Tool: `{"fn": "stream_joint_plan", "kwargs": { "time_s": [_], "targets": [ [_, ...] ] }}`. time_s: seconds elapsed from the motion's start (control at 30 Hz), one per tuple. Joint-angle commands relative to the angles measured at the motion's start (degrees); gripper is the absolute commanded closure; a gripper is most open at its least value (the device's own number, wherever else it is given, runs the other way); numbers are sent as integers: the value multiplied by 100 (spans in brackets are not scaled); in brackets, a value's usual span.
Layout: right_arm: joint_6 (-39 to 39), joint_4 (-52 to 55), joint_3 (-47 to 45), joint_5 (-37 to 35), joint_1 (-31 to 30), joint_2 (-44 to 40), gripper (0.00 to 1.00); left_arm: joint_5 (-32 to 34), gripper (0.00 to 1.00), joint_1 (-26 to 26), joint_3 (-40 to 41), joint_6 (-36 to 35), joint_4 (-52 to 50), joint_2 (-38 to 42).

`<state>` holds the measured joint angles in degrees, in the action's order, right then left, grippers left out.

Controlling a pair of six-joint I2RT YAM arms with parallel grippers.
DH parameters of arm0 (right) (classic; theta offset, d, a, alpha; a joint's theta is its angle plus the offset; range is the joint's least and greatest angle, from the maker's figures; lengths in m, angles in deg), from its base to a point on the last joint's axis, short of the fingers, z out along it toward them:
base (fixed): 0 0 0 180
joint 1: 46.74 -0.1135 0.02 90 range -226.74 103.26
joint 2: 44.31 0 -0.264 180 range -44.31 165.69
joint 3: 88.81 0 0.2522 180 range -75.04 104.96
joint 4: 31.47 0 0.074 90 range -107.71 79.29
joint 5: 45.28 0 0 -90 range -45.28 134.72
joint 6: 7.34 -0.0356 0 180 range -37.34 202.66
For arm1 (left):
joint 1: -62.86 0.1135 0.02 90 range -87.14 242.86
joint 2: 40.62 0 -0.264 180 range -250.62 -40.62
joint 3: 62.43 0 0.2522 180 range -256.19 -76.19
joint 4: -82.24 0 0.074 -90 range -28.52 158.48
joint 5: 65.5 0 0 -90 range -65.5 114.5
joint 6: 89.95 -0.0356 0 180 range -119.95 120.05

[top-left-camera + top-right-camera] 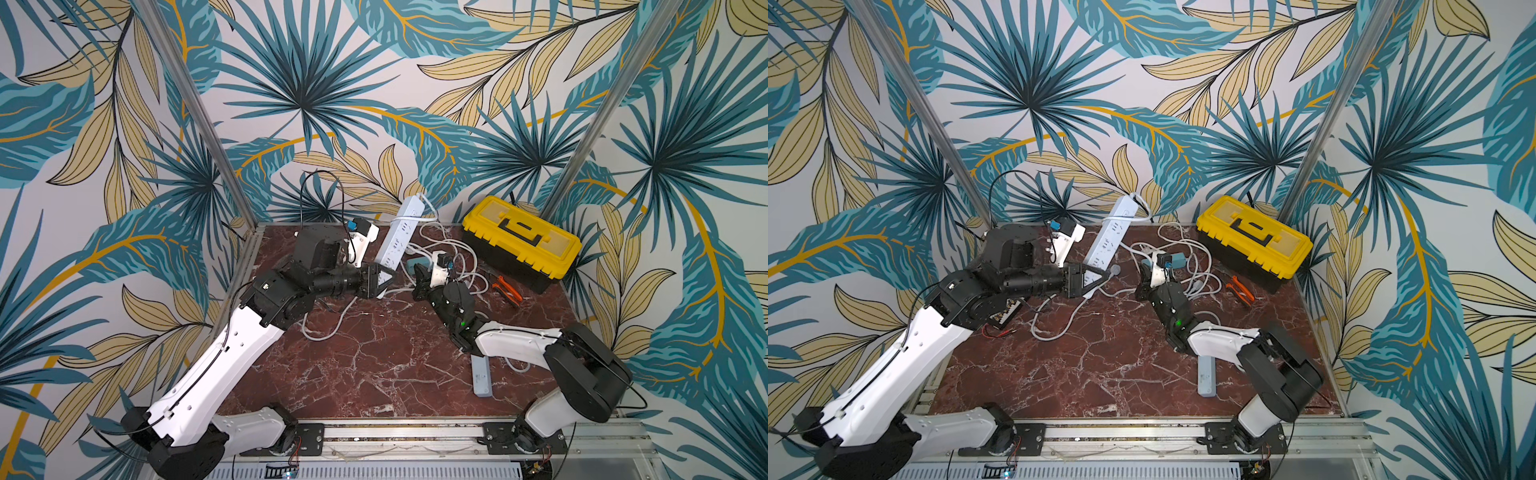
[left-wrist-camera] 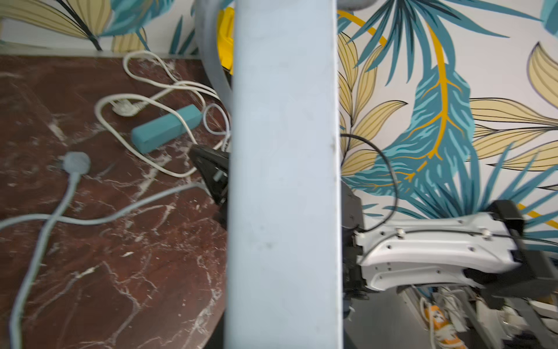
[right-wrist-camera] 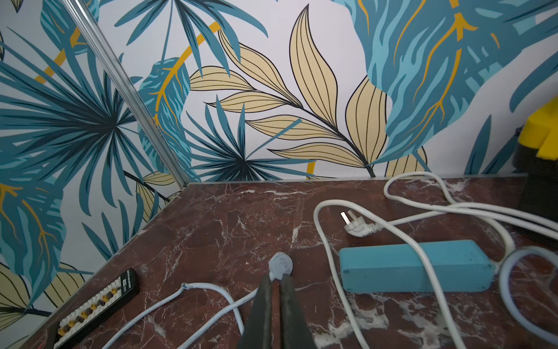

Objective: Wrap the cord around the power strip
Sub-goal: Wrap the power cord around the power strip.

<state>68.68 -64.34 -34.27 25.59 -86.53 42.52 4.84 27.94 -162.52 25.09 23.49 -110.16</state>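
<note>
The power strip's far end [image 1: 412, 205] is high above the cord in my right gripper, so next my left gripper tilts that end down before the cord goes across it.
My left gripper [image 1: 384, 282] is shut on the lower end of the long pale power strip [image 1: 399, 232], which tilts up with its far end free in the air. The strip's body [image 2: 283, 181] fills the middle of the left wrist view and hides the jaws. Its grey cord [image 1: 1054, 332] is held in my right gripper, and the rest loops on the table and ends in a round plug [image 3: 280, 266]. My right gripper [image 3: 276, 279] is high over the table. Its fingers are shut.
A teal power strip [image 3: 413, 266] with a tangled white cord [image 3: 332, 272] lies just right of my right gripper. A yellow toolbox [image 1: 519, 237] stands at the back right, orange pliers [image 1: 507, 291] before it. A black patch panel [image 3: 96, 305] lies left, a small pale strip [image 1: 481, 376] under my right arm.
</note>
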Motion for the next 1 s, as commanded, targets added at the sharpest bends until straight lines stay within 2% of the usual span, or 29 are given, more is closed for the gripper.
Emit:
{"fn": "stream_joint_plan", "kwargs": {
  "time_s": [0.0, 0.17, 0.23, 0.3, 0.47, 0.57, 0.63, 0.73, 0.83, 0.97],
  "targets": [
    [884, 1512, -153, -634, -359, -821, 96, 1622, 100, 100, -157, -1366, 273, 12],
    [2521, 2918, -302, -1333, -933, -2046, 99, 3000, 100, 143, -48, -2610, 194, -448],
    [3382, 3423, -134, -1516, -1141, -2422, 100, 3208, 100, 143, 93, -3064, 203, -669],
    [4400, 3821, 188, -1732, -1315, -2732, 100, 3139, 100, 132, 296, -3488, 206, -852],
    [5544, 4978, 1577, -1388, -1252, -2941, 100, 2024, 100, 84, 1049, -4367, 210, -737],
    [5715, 5767, 2598, -1124, -1062, -2579, 100, 1399, 100, 75, 1539, -4764, 201, -416],
    [5724, 6279, 3188, -747, -787, -2284, 100, 742, 100, 35, 1882, -5195, 155, -107],
    [5698, 7224, 4187, 155, -228, -1664, 98, -161, 100, 16, 2225, -5536, 156, 356],
    [5562, 8041, 5223, 1275, 370, -888, 93, -1146, 100, 11, 2206, -5486, 149, 582],
    [4883, 8377, 6249, 3272, 1306, 137, 85, -2617, 100, 20, 1955, -5382, 157, 590]
  ]
}}
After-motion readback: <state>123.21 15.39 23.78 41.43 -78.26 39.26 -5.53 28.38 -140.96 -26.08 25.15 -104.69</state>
